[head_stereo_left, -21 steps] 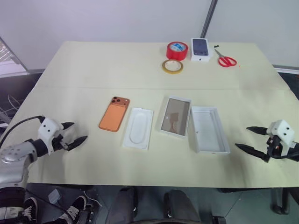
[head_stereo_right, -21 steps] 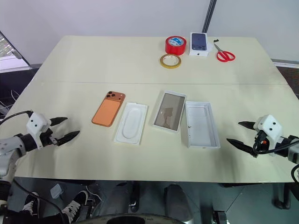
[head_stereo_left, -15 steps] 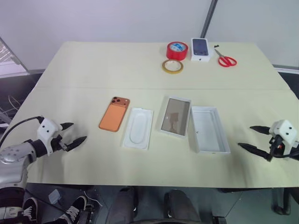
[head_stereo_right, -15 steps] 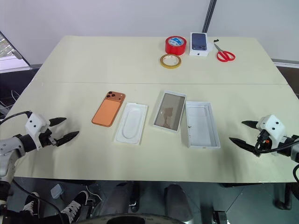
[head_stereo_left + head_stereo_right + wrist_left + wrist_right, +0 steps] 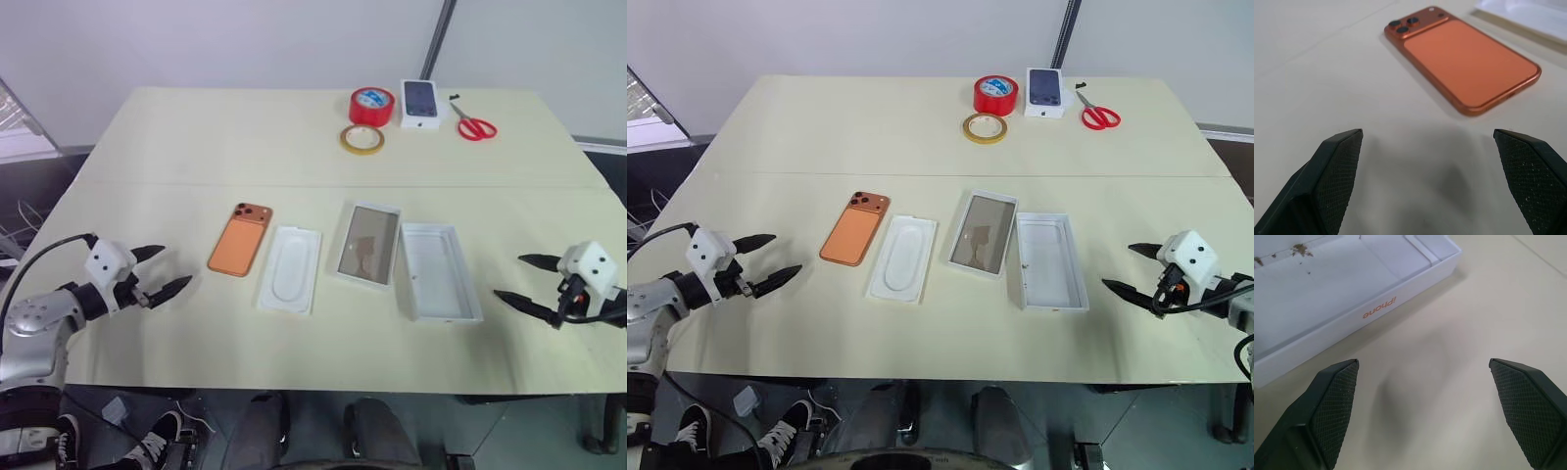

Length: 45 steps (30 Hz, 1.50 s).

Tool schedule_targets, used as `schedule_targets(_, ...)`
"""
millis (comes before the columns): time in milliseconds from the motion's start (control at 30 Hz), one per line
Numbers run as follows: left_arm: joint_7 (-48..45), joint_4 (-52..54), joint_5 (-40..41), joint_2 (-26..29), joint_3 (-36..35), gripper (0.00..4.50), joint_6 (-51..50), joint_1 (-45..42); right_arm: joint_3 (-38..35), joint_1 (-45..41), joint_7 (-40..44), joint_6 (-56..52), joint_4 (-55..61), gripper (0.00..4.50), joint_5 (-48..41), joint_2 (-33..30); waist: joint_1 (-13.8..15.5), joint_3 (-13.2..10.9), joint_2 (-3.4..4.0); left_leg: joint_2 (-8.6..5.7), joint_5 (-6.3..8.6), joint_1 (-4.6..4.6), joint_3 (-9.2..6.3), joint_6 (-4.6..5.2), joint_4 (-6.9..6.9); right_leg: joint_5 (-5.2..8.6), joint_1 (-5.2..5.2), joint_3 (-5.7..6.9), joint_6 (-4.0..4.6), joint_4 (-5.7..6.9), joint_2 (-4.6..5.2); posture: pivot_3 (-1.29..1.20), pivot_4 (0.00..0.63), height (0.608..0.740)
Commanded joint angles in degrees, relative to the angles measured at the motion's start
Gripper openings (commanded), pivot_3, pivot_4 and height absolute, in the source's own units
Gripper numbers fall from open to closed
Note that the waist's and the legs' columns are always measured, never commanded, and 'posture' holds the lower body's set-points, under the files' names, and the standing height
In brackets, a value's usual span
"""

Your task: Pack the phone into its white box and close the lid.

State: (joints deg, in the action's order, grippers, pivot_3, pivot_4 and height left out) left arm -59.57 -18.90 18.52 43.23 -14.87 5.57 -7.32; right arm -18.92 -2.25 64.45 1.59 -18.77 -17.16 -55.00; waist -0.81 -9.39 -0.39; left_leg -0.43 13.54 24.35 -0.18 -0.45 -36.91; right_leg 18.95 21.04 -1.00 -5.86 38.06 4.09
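Observation:
My gripper will lower the insert, and it will settle inside the box's sides, because the white insert's outline (image 5: pixel 290 269) is almost the same as the shallow box's opening (image 5: pixel 369 245).
The orange phone (image 5: pixel 240 252) lies back up on the cream table, left of centre, its camera cluster at the far end. The shallow white box (image 5: pixel 368 245) sits at the centre, open side up. The lid (image 5: pixel 439 272) lies just to its right, white inside facing up, with orange lettering on its side wall (image 5: pixel 1376 313). My left gripper (image 5: pixel 174 266) hovers open a short way left of the phone (image 5: pixel 1464 58), pointing at it. Right of the lid, my right gripper (image 5: pixel 507 276) is open and empty, aimed at the lid's side.
A flat white insert (image 5: pixel 291 268) with an oval recess lies between phone and box. At the far edge stand a red tape roll (image 5: pixel 371 106), a yellow tape ring (image 5: pixel 361 139), a small white box printed with a dark phone (image 5: pixel 420 103) and red scissors (image 5: pixel 475 125).
My left gripper has edged a little toward the phone. The right gripper has shifted slightly beside the lid. Both stay open and nothing on the table has moved.

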Motion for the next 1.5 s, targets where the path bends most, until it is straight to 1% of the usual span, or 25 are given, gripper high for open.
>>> schedule_targets(33, 1.30, 4.51, 0.53, 0.19, 0.32, 4.50, -3.06, -0.43, -0.43, -1.40, -0.49, -0.48, 3.41, 4.46, -1.07, 0.23, 0.00, 0.00, 0.00, 0.00, 0.00, 0.00, 0.00, 0.00, 0.00, 0.00, 0.00, 0.00, 0.00, 0.00, 0.00, 0.00, 0.150, 0.740)
schedule_targets(67, 1.91, 5.95, 0.28, 0.14, 1.07, 4.50, -4.97, -0.33, -0.26, -1.87, -0.61, -1.04, 4.28, 4.46, -1.44, 0.43, 0.00, 0.00, 0.00, 0.00, 0.00, 0.00, 0.00, 0.00, 0.00, 0.00, 0.00, 0.00, 0.00, 0.00, 0.00, 0.00, 0.150, 0.740)
schedule_targets(133, 1.30, 10.71, 1.72, 0.53, 3.18, 4.50, -11.92, 0.60, 1.01, -3.00, -0.51, -2.31, 7.25, 4.46, -2.02, 1.13, -0.01, 0.00, 0.01, 0.00, 0.00, 0.00, 0.00, 0.00, -0.02, 0.00, -0.02, 0.00, -0.01, 0.01, 0.00, 0.00, 0.150, 0.740)
schedule_targets(200, 1.00, 13.23, 2.72, 0.60, 3.63, 4.50, -15.22, 0.98, 1.65, -3.40, -0.46, -3.08, 8.96, 4.46, -2.02, 1.63, -0.05, 0.00, 0.01, 0.00, 0.00, 0.00, 0.00, 0.00, -0.02, 0.00, -0.02, 0.00, -0.01, 0.02, -0.01, 0.00, 0.150, 0.740)
schedule_targets(233, 1.37, 14.97, 4.68, 0.35, 3.51, 4.50, -19.06, 0.36, 2.49, -4.15, -0.74, -4.05, 10.70, 4.46, -2.33, 2.24, -0.02, 0.00, 0.01, 0.00, 0.00, 0.00, 0.00, 0.00, -0.01, 0.00, -0.01, 0.00, -0.01, 0.02, -0.01, 0.00, 0.150, 0.740)
schedule_targets(300, 4.71, 18.73, 4.95, -1.04, 4.20, 4.50, -22.61, -1.51, 5.03, -6.04, -1.59, -6.15, 15.28, 4.46, -2.83, 3.76, -0.01, 0.00, 0.01, 0.00, 0.00, 0.01, -0.02, 0.01, -0.01, 0.00, -0.01, 0.01, -0.01, 0.02, -0.02, 0.00, 0.150, 0.740)
schedule_targets(367, 8.09, 22.59, 5.52, -1.71, 5.69, 4.50, -29.95, -2.88, 6.61, -7.34, -1.98, -7.42, 17.98, 4.46, -3.10, 4.80, 0.10, 0.00, 0.00, 0.00, 0.00, 0.01, -0.02, 0.01, -0.05, -0.01, -0.02, 0.01, -0.01, 0.02, -0.02, 0.00, 0.150, 0.740)
schedule_targets(467, 10.52, 28.97, 9.10, -3.08, 8.15, 4.50, -41.13, -3.39, 8.91, -9.13, -2.09, -8.64, 20.37, 4.46, -3.15, 6.34, 0.19, 0.00, 0.00, -0.03, 0.00, 0.03, -0.04, 0.01, -0.10, 0.00, -0.05, 0.03, -0.03, 0.01, -0.03, 0.00, 0.150, 0.740)
schedule_targets(533, 12.05, 31.27, 10.27, -4.36, 8.66, 4.50, -44.11, -3.45, 9.87, -9.62, -2.42, -9.13, 21.57, 4.46, -2.95, 7.06, 0.20, -0.01, -0.01, -0.06, 0.00, 0.04, -0.03, 0.02, -0.10, 0.00, -0.07, 0.02, -0.04, 0.00, -0.03, 0.00, 0.150, 0.740)
schedule_targets(667, 13.79, 36.34, 19.52, -6.64, 10.15, 4.50, -60.29, -4.76, 11.96, -10.69, -3.56, -10.95, 23.90, 4.46, -3.33, 9.07, 0.11, -0.02, -0.03, -0.05, -0.01, 0.02, -0.06, 0.03, -0.12, 0.00, -0.07, 0.03, -0.04, 0.06, -0.07, 0.00, 0.150, 0.740)
schedule_targets(767, 16.31, 36.73, 22.31, -7.03, 10.13, 4.50, -68.47, -6.26, 12.51, -10.36, -4.01, -11.27, 24.56, 4.46, -2.90, 9.94, 0.12, -0.02, -0.03, -0.05, -0.01, 0.02, -0.06, 0.03, -0.14, 0.00, -0.08, 0.02, -0.05, 0.07, -0.10, 0.00, 0.150, 0.740)
schedule_targets(867, 20.38, 35.13, 24.62, -10.05, 9.45, 4.50, -74.85, -8.66, 13.02, -9.32, -4.25, -11.15, 25.01, 4.46, -2.81, 10.51, 0.28, -0.02, -0.03, -0.05, -0.01, 0.02, -0.09, 0.03, -0.17, 0.00, -0.11, 0.02, -0.05, 0.07, -0.17, 0.00, 0.150, 0.740)
schedule_targets(967, 22.21, 34.64, 25.61, -12.66, 9.52, 4.50, -76.83, -9.82, 13.14, -9.10, -4.35, -10.63, 24.70, 4.46, -2.29, 10.49, 0.30, -0.02, -0.03, -0.05, -0.01, 0.00, -0.10, 0.03, -0.23, 0.00, -0.18, 0.03, -0.06, 0.05, -0.19, 0.00, 0.150, 0.740)
schedule_targets(1067, 23.71, 32.45, 28.18, -15.93, 6.85, 4.50, -79.79, -10.14, 13.08, -9.04, -4.43, -10.36, 24.61, 4.46, -1.84, 10.28, 0.27, -0.02, -0.02, -0.04, -0.01, -0.03, -0.11, 0.03, -0.22, 0.00, -0.19, 0.03, -0.06, 0.06, -0.23, 0.00, 0.150, 0.740)
schedule_targets(1233, 27.01, 29.85, 27.99, -19.36, 6.45, 4.50, -81.84, -10.18, 13.20, -9.13, -4.67, -10.20, 24.52, 4.46, -1.65, 10.53, 0.45, -0.01, -0.02, -0.02, -0.01, -0.13, -0.11, 0.02, -0.23, 0.00, -0.32, 0.03, -0.06, 0.04, -0.26, 0.00, 0.150, 0.740)
schedule_targets(1300, 28.41, 29.36, 27.62, -20.16, 6.57, 3.97, -82.68, -9.38, 13.17, -9.09, -4.79, -10.01, 24.52, 4.50, -1.53, 10.51, 0.46, -0.01, -0.01, -0.02, -0.01, -0.23, -0.12, 0.02, -0.22, 0.00, -0.42, 0.03, -0.06, 0.01, -0.25, 0.00, 0.150, 0.740)
schedule_targets(1333, 28.66, 29.24, 27.70, -20.32, 6.70, 3.62, -82.96, -8.82, 13.12, -9.04, -4.86, -10.06, 24.63, 4.50, -1.58, 10.51, 0.40, -0.01, -0.02, -0.02, -0.01, -0.27, -0.11, 0.02, -0.22, 0.01, -0.45, 0.02, -0.06, 0.00, -0.25, 0.00, 0.150, 0.740)
schedule_targets(1400, 30.05, 28.60, 27.93, -21.37, 5.86, 2.72, -83.60, -8.02, 12.99, -8.91, -4.98, -9.87, 24.66, 4.50, -1.44, 10.41, 0.34, 0.00, -0.01, -0.02, -0.01, -0.32, -0.12, 0.02, -0.19, 0.01, -0.49, 0.02, -0.06, -0.02, -0.25, 0.00, 0.150, 0.740)
schedule_targets(1467, 31.46, 27.59, 28.09, -22.46, 4.63, 1.63, -84.14, -7.73, 12.82, -8.83, -4.99, -9.67, 24.54, 4.50, -1.37, 10.32, 0.35, 0.00, 0.00, -0.02, 0.00, -0.33, -0.11, 0.02, -0.19, 0.01, -0.49, 0.01, -0.06, -0.02, -0.24, 0.00, 0.150, 0.740)
schedule_targets(1500, 32.36, 26.91, 28.17, -23.09, 3.82, 1.21, -84.66, -7.78, 12.76, -8.83, -4.98, -9.62, 24.48, 4.50, -1.36, 10.30, 0.40, 0.01, 0.00, -0.02, -0.01, -0.34, -0.12, 0.02, -0.19, 0.01, -0.50, 0.01, -0.06, -0.02, -0.24, 0.00, 0.150, 0.740)
